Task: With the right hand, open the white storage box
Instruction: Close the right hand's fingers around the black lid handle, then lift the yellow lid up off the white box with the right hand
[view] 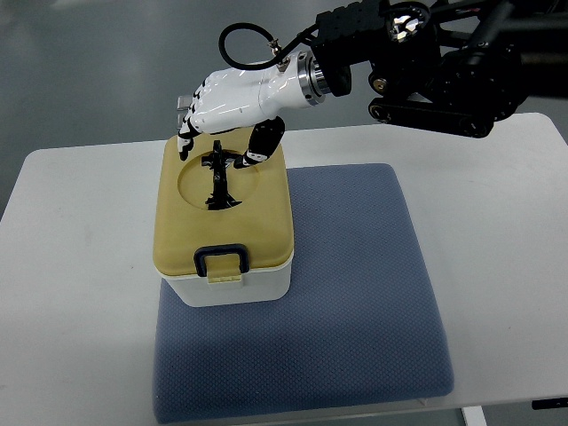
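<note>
The tan lid will come off in one piece when I lift it, because the black latch is flipped up, clear of the white storage box's rim.
The white storage box stands on the left part of a blue mat, with its tan lid down. A black latch sits at the lid's near edge, and a black handle lies in a round recess on top. My right hand, white with dark fingertips, comes in from the upper right and hovers over the far edge of the lid. Its fingers hang spread at the lid's far left corner. Its thumb hangs over the recess, just right of the handle. It holds nothing.
The blue mat covers the middle of a white table. The black arm and its cable reach over the table's far right edge. Grey floor lies beyond the table.
</note>
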`<state>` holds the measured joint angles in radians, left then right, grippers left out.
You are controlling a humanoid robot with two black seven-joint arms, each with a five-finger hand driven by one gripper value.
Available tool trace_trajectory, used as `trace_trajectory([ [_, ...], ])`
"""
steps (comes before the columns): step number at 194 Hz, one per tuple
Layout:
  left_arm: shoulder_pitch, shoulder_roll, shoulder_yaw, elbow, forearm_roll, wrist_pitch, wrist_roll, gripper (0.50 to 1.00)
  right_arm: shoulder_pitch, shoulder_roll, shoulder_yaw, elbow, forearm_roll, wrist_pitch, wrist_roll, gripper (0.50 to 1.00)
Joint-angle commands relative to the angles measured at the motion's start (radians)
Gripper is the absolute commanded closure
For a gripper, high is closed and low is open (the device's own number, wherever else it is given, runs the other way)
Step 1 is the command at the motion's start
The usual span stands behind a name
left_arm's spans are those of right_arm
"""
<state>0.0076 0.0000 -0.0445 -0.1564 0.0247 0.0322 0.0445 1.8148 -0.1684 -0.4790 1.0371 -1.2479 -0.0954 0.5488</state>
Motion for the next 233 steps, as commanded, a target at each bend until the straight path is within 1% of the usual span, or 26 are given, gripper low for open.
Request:
trace_trajectory([
  [1, 0.0, 0.0, 0.0, 0.0, 0.0, 0.0, 0.0, 0.5, -0.003, 0.007, -0.003, -0.002, -0.021, -0.006, 0.0, 0.746],
  [37, 0.0, 0.0, 0.0, 0.0, 0.0, 0.0, 0.0, 0.5, -0.014, 0.015, -0.003, -0.008, -0.03, -0.03, -0.004, 0.746],
  [63, 0.0, 0.0, 0.0, 0.0, 0.0, 0.0, 0.0, 0.5, -0.014, 0.026, -0.003, -0.008, -0.05, -0.033, -0.004, 0.752],
  [112, 0.0, 0.0, 0.0, 0.0, 0.0, 0.0, 0.0, 0.5, -0.025, 0.037, -0.006, -0.017, -0.096, -0.038, -0.009, 0.779],
  [125, 0.0, 0.0, 0.0, 0.0, 0.0, 0.0, 0.0, 0.5, -0.031, 0.038, -0.009, -0.028, -0.108, -0.049, -0.009, 0.805],
  [138, 0.0, 0.0, 0.0, 0.0, 0.0, 0.0, 0.0, 0.5, -0.032, 0.046, -0.009, -0.031, -0.116, -0.055, -0.009, 0.822],
  [143, 0.0, 0.0, 0.0, 0.0, 0.0, 0.0, 0.0, 0.5, -0.034, 0.046, -0.009, -0.032, -0.116, -0.053, -0.009, 0.844],
  [162, 0.0, 0.0, 0.0, -0.002, 0.001, 0.0, 0.0, 0.5, -0.037, 0.046, -0.01, -0.034, -0.119, -0.055, -0.009, 0.863],
  [169, 0.0, 0.0, 0.0, 0.0, 0.0, 0.0, 0.0, 0.5, -0.037, 0.046, -0.01, -0.034, -0.12, -0.055, -0.009, 0.881],
  [201, 0.0, 0.0, 0.0, 0.0, 0.0, 0.0, 0.0, 0.5, -0.037, 0.046, -0.009, -0.034, -0.12, -0.061, -0.006, 0.92],
  [215, 0.0, 0.0, 0.0, 0.0, 0.0, 0.0, 0.0, 0.5, -0.037, 0.047, -0.009, -0.034, -0.12, -0.079, -0.001, 0.924],
  [233, 0.0, 0.0, 0.0, 0.0, 0.0, 0.0, 0.0, 0.5, -0.037, 0.049, -0.009, -0.032, -0.12, -0.089, 0.002, 0.971],
])
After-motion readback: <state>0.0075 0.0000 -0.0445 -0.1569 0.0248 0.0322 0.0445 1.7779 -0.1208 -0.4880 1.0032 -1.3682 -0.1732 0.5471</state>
